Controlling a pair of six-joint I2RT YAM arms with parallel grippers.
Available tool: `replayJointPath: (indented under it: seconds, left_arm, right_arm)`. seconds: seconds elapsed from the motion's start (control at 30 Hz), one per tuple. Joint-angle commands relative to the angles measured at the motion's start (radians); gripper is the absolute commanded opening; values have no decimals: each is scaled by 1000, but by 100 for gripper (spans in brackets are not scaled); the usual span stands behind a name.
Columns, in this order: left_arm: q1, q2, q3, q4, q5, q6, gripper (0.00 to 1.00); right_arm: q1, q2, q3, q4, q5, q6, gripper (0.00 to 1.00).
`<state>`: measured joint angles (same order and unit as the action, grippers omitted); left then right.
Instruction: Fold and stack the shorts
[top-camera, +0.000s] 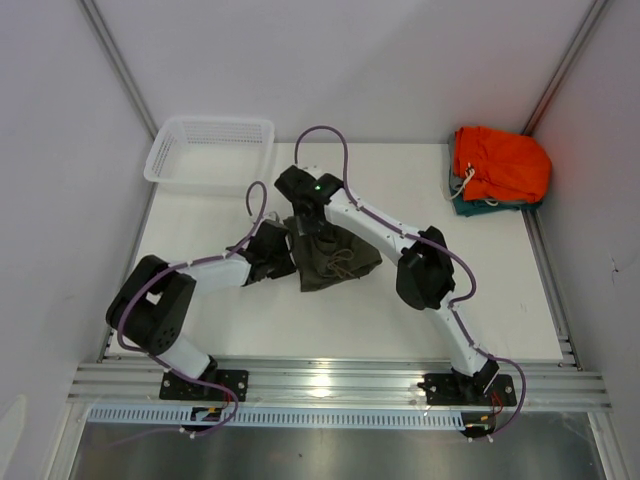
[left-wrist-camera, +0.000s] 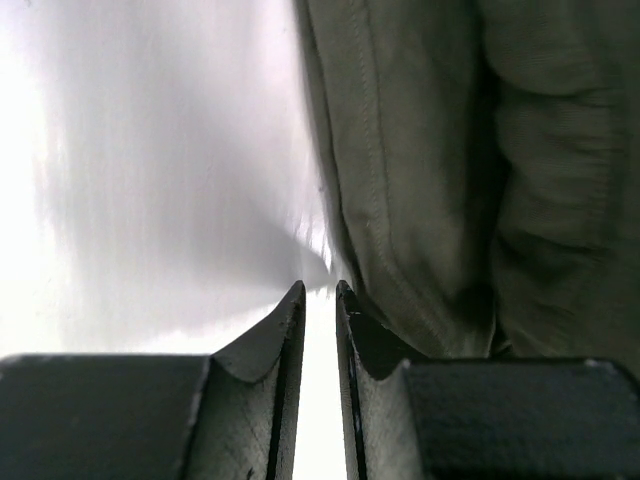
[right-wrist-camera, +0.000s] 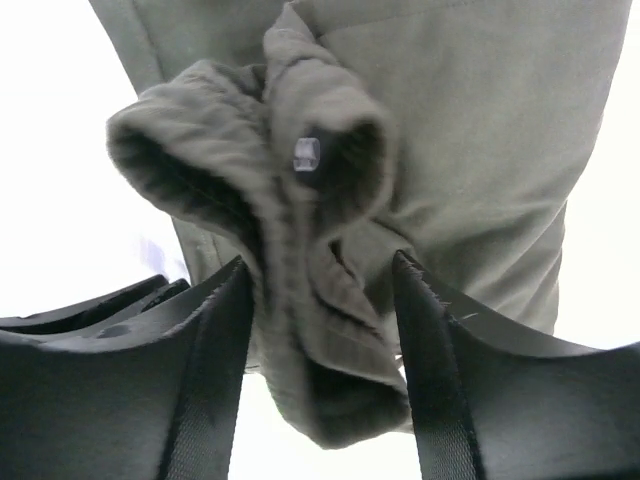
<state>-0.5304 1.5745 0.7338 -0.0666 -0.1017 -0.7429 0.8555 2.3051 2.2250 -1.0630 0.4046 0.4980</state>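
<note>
The shorts' waistband (right-wrist-camera: 312, 335) is bunched up between the fingers of the robot's right gripper, so the robot should let go of it and smooth the middle of the shorts (top-camera: 352, 246) with those fingers closed.
The olive-green shorts (top-camera: 338, 260) lie bunched in a loose fold at the middle of the table. My right gripper (top-camera: 305, 226) hangs over their far left corner. In the right wrist view its jaws (right-wrist-camera: 320, 262) stand open, with a rolled hem of the shorts (right-wrist-camera: 470, 120) and a cord tip loose between the fingers. My left gripper (top-camera: 291, 262) lies low at the shorts' left edge. In the left wrist view its fingers (left-wrist-camera: 320, 290) are a narrow gap apart with only bright table between them, and the shorts (left-wrist-camera: 450, 150) lie just to the right.
A white mesh basket (top-camera: 210, 150) stands at the back left. Bright orange shorts (top-camera: 500, 165) lie folded on a teal garment (top-camera: 478, 208) at the back right corner. Metal rails run along the table's near edge.
</note>
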Motion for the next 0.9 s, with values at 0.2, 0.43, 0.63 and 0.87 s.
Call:
replayJointPath:
  seconds: [0.2,0.43,0.63,0.87]
  left_arm:
    - [-10,-125,-8,-82,-19,-1,21]
    - [10,-292,-59,-171,-56,-1,22]
    - [35,-421,-53,-249,-69,11,22]
    - [61,-383,87,-282,-41,42,23]
  right_arm:
    - [1,-128,-74,132,-145,-3,62]
    - [-99,-407,-388,444,-480,49,62]
    - [-208,-654,-743,807,-713,185,60]
    - [-280,-694,-1040,1055,-832,278,45]
